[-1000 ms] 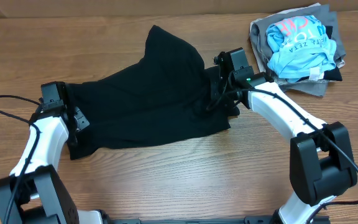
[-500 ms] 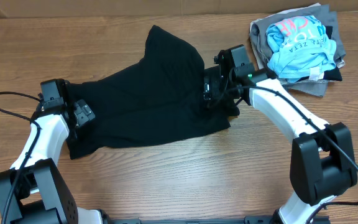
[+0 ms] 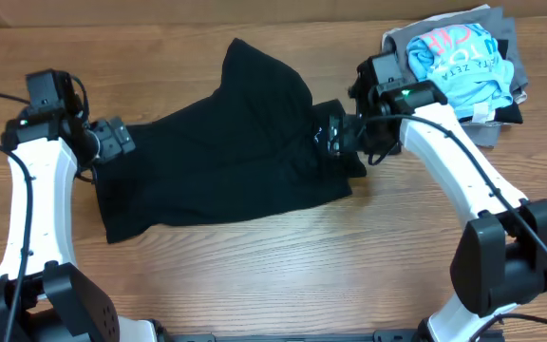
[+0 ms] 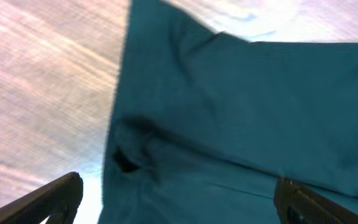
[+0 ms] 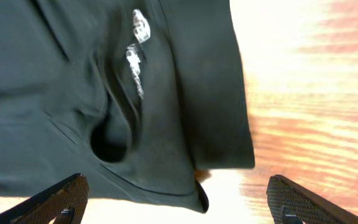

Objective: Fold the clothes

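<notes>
The shirt is bunched up around its neck opening (image 5: 112,142). Next, my right gripper pinches the corner (image 5: 245,159) next to the bunched cloth and pulls it flat before folding.
The clothes, a black short-sleeved shirt (image 3: 226,142), lie crumpled across the middle of the wooden table (image 3: 273,275). My left gripper (image 3: 112,139) hovers open at the shirt's left edge. In the left wrist view the fabric (image 4: 241,106) lies under the left gripper (image 4: 179,200), nothing between the fingers. My right gripper (image 3: 334,133) stands open over the shirt's right end. The right wrist view shows the shirt (image 5: 42,74), its white tag (image 5: 135,50) and the neck opening, with the right gripper (image 5: 179,202) empty above the hem.
A pile of other garments sits at the back right: a light blue shirt with pink lettering (image 3: 459,62) on top of grey and black folded pieces (image 3: 501,33). The right arm's wrist passes close beside that pile.
Both grippers have opened and let go of the shirt. The left arm has drawn back up and to the left, the right arm up and to the right. The shirt lies as before.
</notes>
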### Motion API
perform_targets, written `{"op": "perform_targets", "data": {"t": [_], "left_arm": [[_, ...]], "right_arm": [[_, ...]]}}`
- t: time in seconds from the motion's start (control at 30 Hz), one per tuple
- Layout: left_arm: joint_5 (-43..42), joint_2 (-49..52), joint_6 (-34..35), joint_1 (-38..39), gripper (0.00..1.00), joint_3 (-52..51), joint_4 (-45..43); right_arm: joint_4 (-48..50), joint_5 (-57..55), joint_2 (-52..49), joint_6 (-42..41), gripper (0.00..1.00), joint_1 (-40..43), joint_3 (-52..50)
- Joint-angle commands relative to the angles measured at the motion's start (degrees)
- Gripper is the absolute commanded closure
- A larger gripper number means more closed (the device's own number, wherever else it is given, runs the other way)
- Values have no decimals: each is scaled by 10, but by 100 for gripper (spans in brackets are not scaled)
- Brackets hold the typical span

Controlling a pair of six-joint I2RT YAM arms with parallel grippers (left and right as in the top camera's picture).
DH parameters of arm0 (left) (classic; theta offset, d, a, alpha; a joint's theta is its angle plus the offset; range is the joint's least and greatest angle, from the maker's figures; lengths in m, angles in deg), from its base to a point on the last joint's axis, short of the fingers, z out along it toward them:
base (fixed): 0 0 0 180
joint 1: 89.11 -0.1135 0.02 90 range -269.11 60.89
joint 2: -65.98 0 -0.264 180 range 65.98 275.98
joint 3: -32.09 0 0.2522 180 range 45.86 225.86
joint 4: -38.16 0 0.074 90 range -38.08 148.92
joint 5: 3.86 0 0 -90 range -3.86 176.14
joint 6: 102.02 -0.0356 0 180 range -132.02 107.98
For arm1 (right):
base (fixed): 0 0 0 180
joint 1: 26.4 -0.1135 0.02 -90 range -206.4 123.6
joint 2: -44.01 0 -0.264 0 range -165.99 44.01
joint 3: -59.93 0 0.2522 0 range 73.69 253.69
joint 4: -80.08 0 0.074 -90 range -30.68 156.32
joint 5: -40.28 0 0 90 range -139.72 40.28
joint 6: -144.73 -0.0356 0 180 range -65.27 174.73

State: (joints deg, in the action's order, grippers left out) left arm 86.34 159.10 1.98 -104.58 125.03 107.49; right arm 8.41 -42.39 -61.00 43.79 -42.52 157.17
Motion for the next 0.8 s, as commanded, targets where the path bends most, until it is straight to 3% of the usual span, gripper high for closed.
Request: {"op": "perform_targets", "data": {"t": [0.0, 0.17, 0.27, 0.77], "left_arm": [[-52, 1, -23, 2, 0, 14, -1], [-52, 2, -23, 4, 0, 13, -2], [-52, 2, -23, 5, 0, 13, -1], [-51, 2, -23, 28, 0, 13, -8]], "right_arm": [[43, 3, 9, -31, 8, 3, -62], [116, 3, 9, -82, 22, 25, -136], [147, 7, 9, -106, 25, 47, -167], [186, 90, 9, -129, 28, 82, -231]]}}
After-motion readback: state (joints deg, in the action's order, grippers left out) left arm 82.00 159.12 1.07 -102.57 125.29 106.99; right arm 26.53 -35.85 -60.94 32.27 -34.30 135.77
